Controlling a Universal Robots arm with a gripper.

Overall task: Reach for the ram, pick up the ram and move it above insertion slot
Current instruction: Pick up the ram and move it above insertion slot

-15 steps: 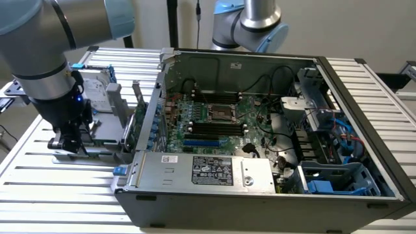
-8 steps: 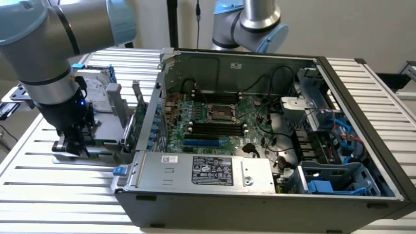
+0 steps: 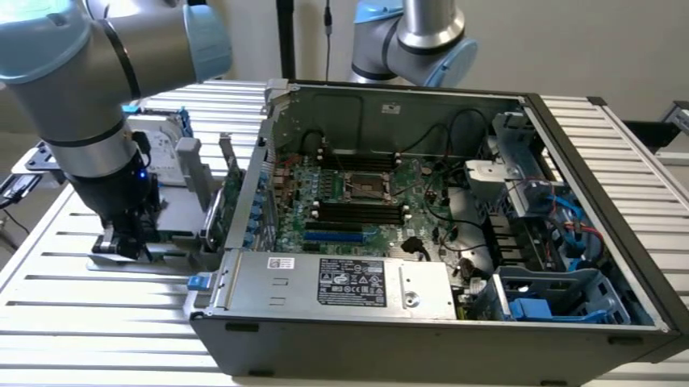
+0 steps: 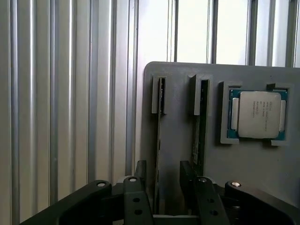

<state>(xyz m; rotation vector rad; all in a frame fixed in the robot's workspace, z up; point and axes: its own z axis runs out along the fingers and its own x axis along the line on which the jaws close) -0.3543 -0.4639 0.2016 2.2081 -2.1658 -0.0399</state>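
My gripper will slide the ram [image 4: 158,145] straight up and leave the holder block behind when it lifts, because the ram stands on edge in an open-topped slot [image 4: 159,95].
A grey holder block [image 4: 248,159] stands on the slatted table, left of the computer case in the exterior view. Two thin green ram sticks stand on edge in its slots: one ram [image 4: 161,117] and a second ram [image 4: 201,122] beside it. My gripper [image 4: 161,190] is low over the block and open. Its dark fingers [image 4: 139,187] straddle the first ram's near end, one on each side, with small gaps. In the exterior view the gripper [image 3: 124,238] hangs straight down onto the holder [image 3: 161,242]. The black memory slots [image 3: 356,211] lie on the motherboard inside the case.
A processor chip [image 4: 259,115] sits in a recess of the block. The open computer case [image 3: 431,234] has its power supply [image 3: 344,282] in front and cables at the exterior view's right. A dark card [image 3: 228,181] stands between holder and case. Another arm [image 3: 425,36] stands behind.
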